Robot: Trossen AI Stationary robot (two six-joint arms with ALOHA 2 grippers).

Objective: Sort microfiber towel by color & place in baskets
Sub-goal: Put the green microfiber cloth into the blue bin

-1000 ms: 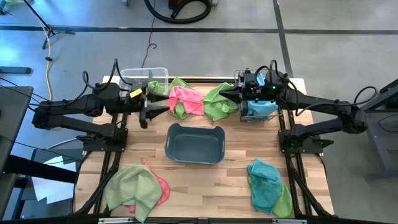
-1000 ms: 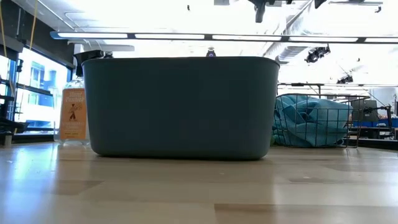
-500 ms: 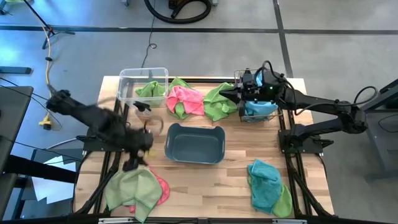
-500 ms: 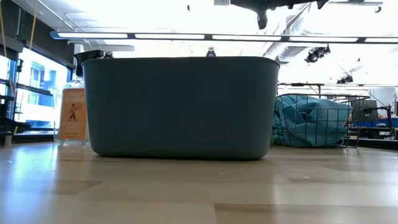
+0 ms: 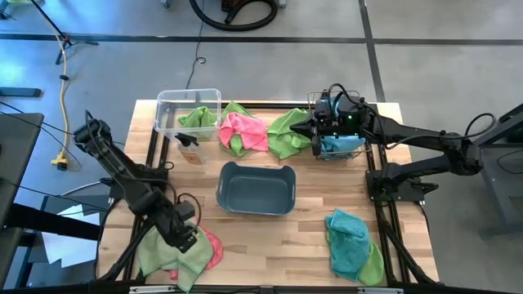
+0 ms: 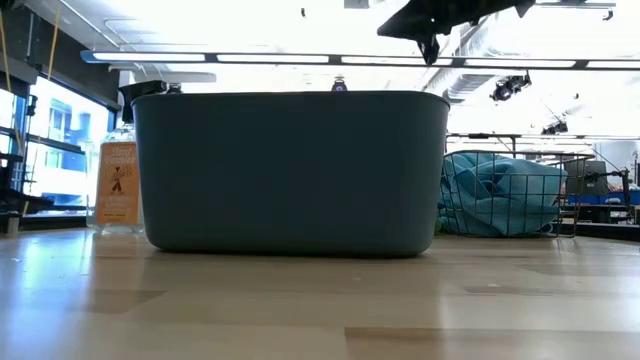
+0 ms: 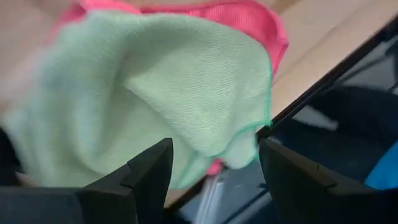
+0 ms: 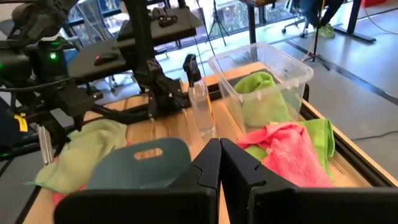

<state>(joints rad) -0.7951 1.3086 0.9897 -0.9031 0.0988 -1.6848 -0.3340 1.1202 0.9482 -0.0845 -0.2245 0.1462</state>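
My left gripper's open fingers are over the light green towel on top (image 5: 160,256) of the pink towel, so I go on lowering before they close on its fold (image 7: 198,140).
My left gripper (image 5: 185,238) is open over the near-left pile, a light green towel (image 7: 155,93) lying on a pink one (image 7: 249,18); its fingers stand just above the green towel's edge. My right gripper (image 8: 218,163) is shut and empty, hovering by the dark wire-mesh basket (image 5: 341,145), which holds a blue towel (image 6: 495,195). The clear bin (image 5: 189,110) at the far left holds a green towel. The grey-blue tub (image 5: 256,188) stands mid-table. A pink towel (image 5: 245,131) and green towels (image 5: 287,135) lie between the bin and the wire basket.
A spray bottle (image 5: 189,149) stands in front of the clear bin. A blue towel over a green one (image 5: 352,242) lies at the near right. The near-left pile (image 5: 176,249) hangs partly over the table's near edge. Bare wood shows in front of the tub.
My left arm has swung fast from beside the clear bin at the far side to the table's near-left corner, and its gripper has come down over the green-and-pink pile. With the arm gone, the spray bottle and the green towel in the bin show.
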